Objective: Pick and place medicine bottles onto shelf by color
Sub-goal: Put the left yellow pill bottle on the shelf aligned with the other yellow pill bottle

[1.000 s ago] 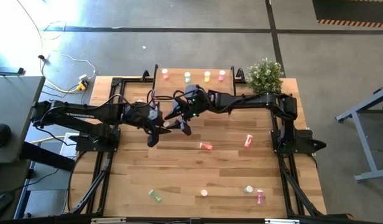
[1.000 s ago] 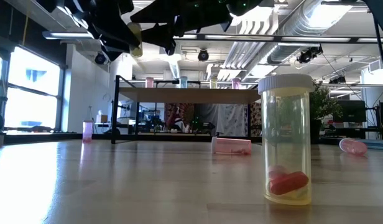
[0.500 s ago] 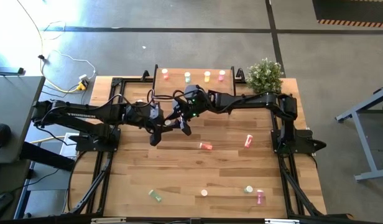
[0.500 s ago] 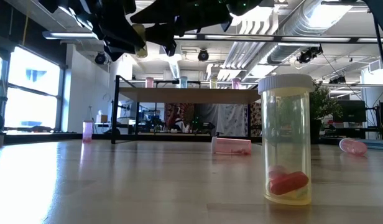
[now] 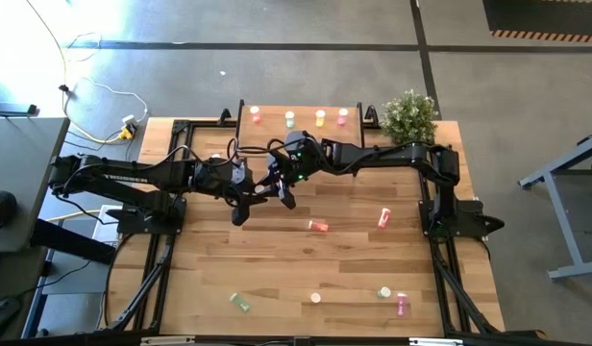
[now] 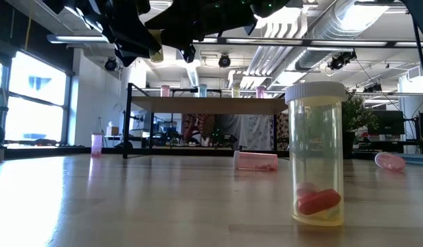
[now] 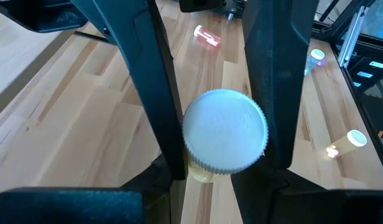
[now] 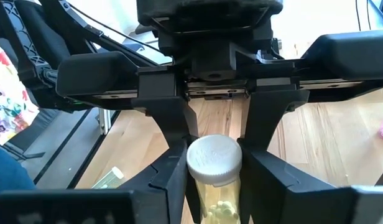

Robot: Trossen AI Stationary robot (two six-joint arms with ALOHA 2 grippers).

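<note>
Next, my left gripper lets go of the yellow bottle (image 5: 261,189) and moves away, since both grippers are on it, before my right gripper puts the bottle next to the shelf's yellow one (image 5: 320,116).
A yellow medicine bottle (image 5: 262,190) with a white cap (image 7: 224,129) hangs in the air over the table's far middle, upright between both grippers. My left gripper (image 5: 251,196) reaches in from the table's left and is shut on it. My right gripper (image 5: 275,186) comes from the right, its fingers closed in on the same bottle. The low view shows the bottle (image 6: 155,53) high up between the dark fingers. The shelf (image 5: 306,107) stands at the far edge and bears a red (image 5: 256,116), a green (image 5: 289,118), a yellow (image 5: 320,117) and a pink bottle (image 5: 342,116). My left gripper pinches the bottle's yellow body just under the cap (image 7: 201,173) between its two fingers, slanting down from the table's left. The bottle is lifted clear, cap up. My right gripper has a finger (image 8: 173,177) on either side of the body below the cap (image 8: 216,202), slanting down from the table's right, opposite the left gripper's fingers.
Loose bottles lie on the table: a red one (image 5: 318,227), a pink one (image 5: 382,218), a green one (image 5: 240,303), and a few near the front edge (image 5: 383,292). One with red pills (image 6: 316,154) stands close to the low camera. A potted plant (image 5: 408,115) sits at the far right.
My right gripper's fingers have closed in from wide apart onto the bottle that my left gripper holds. Both arms have kept their places, and the bottle has stayed up in the air.
</note>
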